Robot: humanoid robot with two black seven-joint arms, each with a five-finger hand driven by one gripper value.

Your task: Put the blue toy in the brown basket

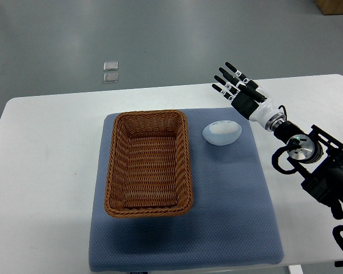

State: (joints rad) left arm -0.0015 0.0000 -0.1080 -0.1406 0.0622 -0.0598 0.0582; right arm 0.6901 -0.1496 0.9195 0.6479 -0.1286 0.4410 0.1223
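The spread fingers of my right gripper point past the blue toy (222, 133) toward the table's far edge (201, 84), so next I swing the wrist outward and turn the hand toward the toy.
A pale blue, egg-shaped toy (222, 133) lies on the blue mat (228, 200), just right of the brown wicker basket (150, 163). The basket is rectangular and holds nothing. My right hand (231, 81) comes in from the right edge and hovers above the table beyond the toy, up and to its right. Its fingers (222, 89) are spread straight and hold nothing. It is apart from the toy. The left arm does not show.
The mat lies on a white table (46, 171). Two small clear squares (110, 72) lie on the grey floor beyond the table. A brown box corner (335, 5) shows at the top right.
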